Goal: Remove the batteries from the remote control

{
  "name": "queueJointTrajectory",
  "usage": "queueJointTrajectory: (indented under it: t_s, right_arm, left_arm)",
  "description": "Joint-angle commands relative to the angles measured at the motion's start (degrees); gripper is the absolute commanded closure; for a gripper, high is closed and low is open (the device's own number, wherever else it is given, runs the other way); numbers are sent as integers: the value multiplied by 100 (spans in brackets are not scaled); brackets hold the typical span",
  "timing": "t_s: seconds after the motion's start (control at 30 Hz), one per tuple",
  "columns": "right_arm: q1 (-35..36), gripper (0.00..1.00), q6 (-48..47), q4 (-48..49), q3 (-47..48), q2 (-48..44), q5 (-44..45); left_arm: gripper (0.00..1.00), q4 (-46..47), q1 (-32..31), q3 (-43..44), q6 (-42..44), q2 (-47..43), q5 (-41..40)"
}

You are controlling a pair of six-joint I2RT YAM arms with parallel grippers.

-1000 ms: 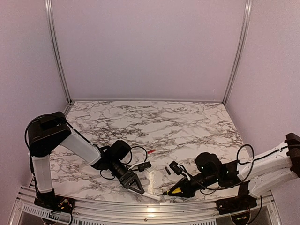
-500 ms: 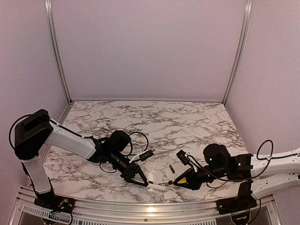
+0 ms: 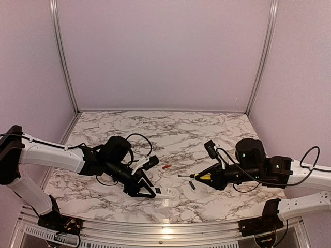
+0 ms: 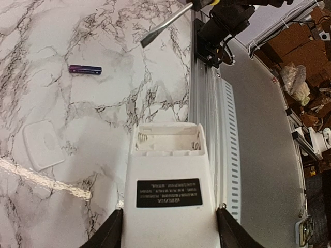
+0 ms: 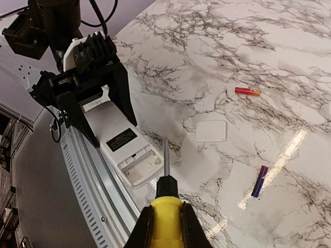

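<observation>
The battery compartment point(image 4: 168, 140) is empty and both batteries are on the marble, so my left gripper should go on carrying the remote control to clear marble point(image 3: 115, 189) before it lets go of it flat there.
My left gripper point(image 4: 169, 230) is shut on the remote control point(image 4: 168, 194), one black finger on each side, back face up. Its battery compartment point(image 4: 168, 139) is open and holds only springs. The top view shows the remote control point(image 3: 164, 193) low over the table's front edge. Both batteries lie on the marble: the red one point(image 5: 247, 92) point(image 3: 166, 167) and the dark blue one point(image 5: 259, 181) point(image 4: 85, 69). My right gripper point(image 5: 165, 227) is shut on a yellow-handled screwdriver point(image 5: 166, 212), whose tip hangs well clear of the remote control point(image 5: 126, 147), off beyond its open end.
The small white cover piece point(image 5: 211, 130) point(image 4: 44, 144) lies flat on the marble between the remote and the red battery. A metal rail point(image 4: 207, 103) runs along the table's front edge right beside the remote. The left gripper point(image 5: 93, 103) fills the right wrist view's upper left.
The left arm has stretched out and carried the remote slightly back from the front edge. The right gripper has lifted the screwdriver up and back, away from the remote's end.
</observation>
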Motion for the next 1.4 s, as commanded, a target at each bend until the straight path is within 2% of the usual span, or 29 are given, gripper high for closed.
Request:
queueJointTrajectory:
  t_s: [0.0, 0.1, 0.23, 0.33, 0.7, 0.93, 1.23, 1.37]
  right_arm:
    - [-116, 100, -22, -369, 339, 111, 678]
    - [-150, 100, 66, -542, 506, 419, 1146]
    - [-232, 100, 239, -958, 764, 880, 2192]
    - [-413, 100, 270, -970, 833, 1170, 2457]
    - [-1552, 100, 116, -226, 733, 2088, 2110]
    - [-1767, 100, 39, 144, 707, 2655, 1929]
    - [-1770, 98, 106, 392, 329, 2872, 1604]
    - [-1769, 95, 21, 390, 228, 2882, 1571]
  left_arm:
    - [100, 219, 140, -389, 156, -616, -994]
    - [100, 471, 143, -674, 105, -987, -1707]
    - [100, 758, 162, -1056, -37, -1462, -2988]
    - [100, 927, 169, -1276, -161, -1670, -3803]
    - [100, 1377, 234, -1734, -659, -1562, -5635]
    - [100, 1686, 292, -1922, -1025, -1155, -5946]
    - [84, 1865, 339, -2023, -1229, -729, -6032]
    - [62, 1894, 353, -2019, -1301, -623, -6065]
